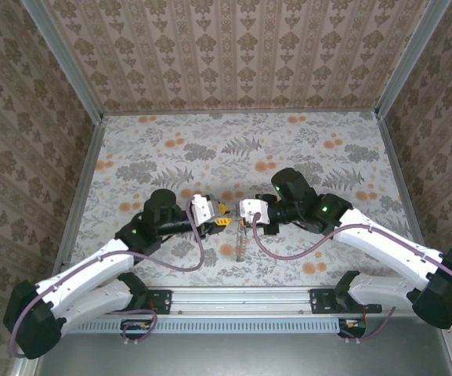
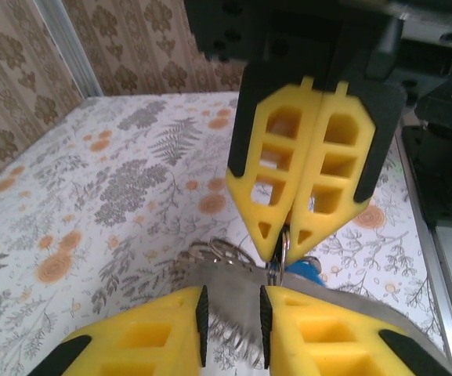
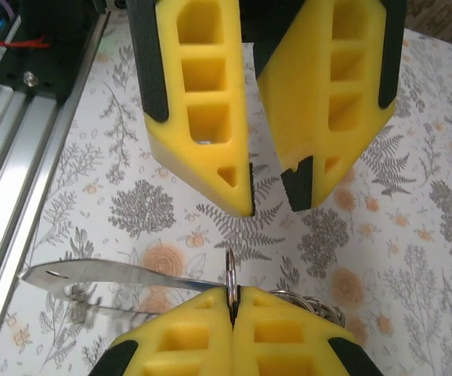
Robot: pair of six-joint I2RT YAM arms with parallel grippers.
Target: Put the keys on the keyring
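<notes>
The ring in my right gripper is next to the gap of my left gripper. Next, my left gripper opens, lines up its fingers and closes on the ring's free edge.
Both grippers meet tip to tip above the table's middle. My right gripper is shut on a thin metal ring, which stands on edge between its pads. From that ring the grey-silver band of the keyring runs sideways, and part of it hangs down. The key's blue head peeks out just under the right gripper; its blade is hidden. My left gripper faces the ring with its pads a little apart, open and holding nothing.
A cluster of small linked metal rings hangs beside the held ring. The floral tablecloth covers the table. Patterned walls enclose three sides, and a metal rail runs along the near edge.
</notes>
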